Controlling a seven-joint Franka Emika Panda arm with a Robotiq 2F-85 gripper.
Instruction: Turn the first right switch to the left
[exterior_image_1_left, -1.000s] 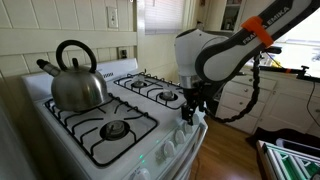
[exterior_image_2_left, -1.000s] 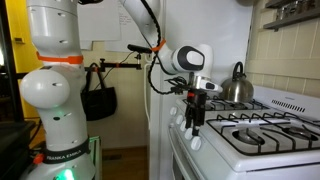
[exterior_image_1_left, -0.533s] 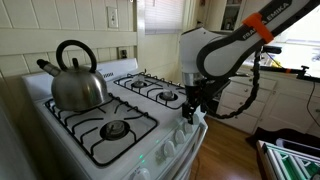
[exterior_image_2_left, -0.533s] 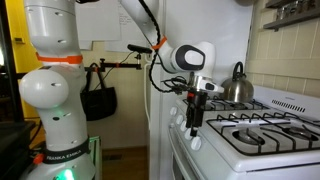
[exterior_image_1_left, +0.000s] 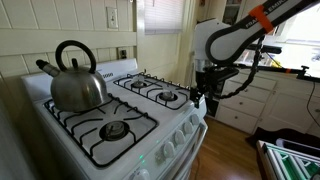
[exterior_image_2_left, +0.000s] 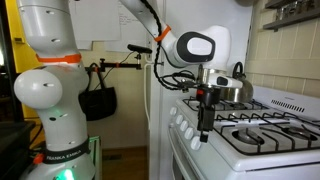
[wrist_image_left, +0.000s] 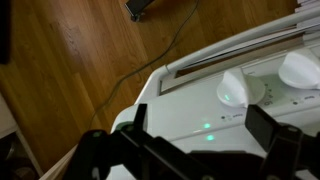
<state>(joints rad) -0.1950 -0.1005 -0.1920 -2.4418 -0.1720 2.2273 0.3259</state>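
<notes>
My gripper needs to move back along the panel until its open fingers straddle the first switch (wrist_image_left: 239, 88), because they now span the blank end of the panel (wrist_image_left: 185, 115).
The first right switch (wrist_image_left: 237, 88) is a small round white knob at the end of the stove's front panel. It also shows in both exterior views (exterior_image_1_left: 197, 121) (exterior_image_2_left: 196, 143), at the end of the knob row. My gripper (wrist_image_left: 198, 140) is open and empty, its two dark fingers spread wide. It hangs just off the panel's end, apart from the knob, as both exterior views show (exterior_image_1_left: 203, 98) (exterior_image_2_left: 205, 128). A second, like knob (wrist_image_left: 300, 68) sits beside the first.
A steel kettle (exterior_image_1_left: 75, 80) stands on the far back burner of the white stove (exterior_image_1_left: 120, 150). Black grates (exterior_image_1_left: 150, 90) cover the burners. White cabinets (exterior_image_1_left: 245, 100) stand beyond the arm. A wood floor and a cable (wrist_image_left: 150, 60) lie below the panel.
My gripper has drawn back from the end knob, lifting up and away from the front panel. The knob now stands free of the fingers.
</notes>
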